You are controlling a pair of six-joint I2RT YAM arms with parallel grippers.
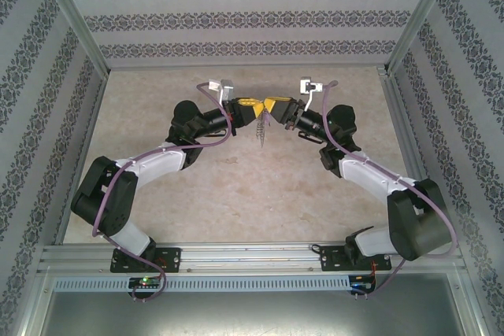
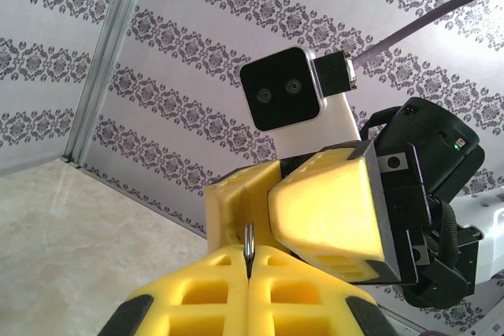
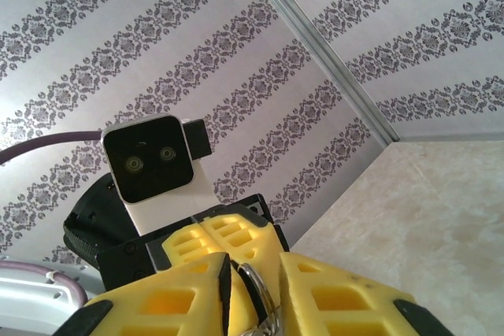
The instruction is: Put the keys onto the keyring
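Observation:
Only a thin edge of the keyring (image 2: 250,240) sticks out of my left gripper. My right gripper should hold the keyring (image 3: 264,297) while my left gripper takes hold of it again.
My two grippers meet tip to tip above the middle of the table. The left gripper (image 1: 250,105) (image 2: 249,273) is shut on a thin grey metal edge, the keyring (image 2: 249,243), which sticks up from between its fingers. In the right wrist view the keyring (image 3: 261,293) is a grey loop lying in the gap of the right gripper (image 1: 274,105) (image 3: 253,293), against its right pad. Those fingers stand apart around it. The keyring's fine chain (image 1: 260,131) hangs down below the grippers. The lilac key is mostly hidden, a small piece showing beside the chain in the top view.
Patterned walls close in the table (image 1: 236,194) at the back and on both sides, with metal posts at the corners. Each wrist view looks straight at the other arm's camera block (image 2: 282,100) (image 3: 150,159). Both arms arch inward from their bases at the near edge.

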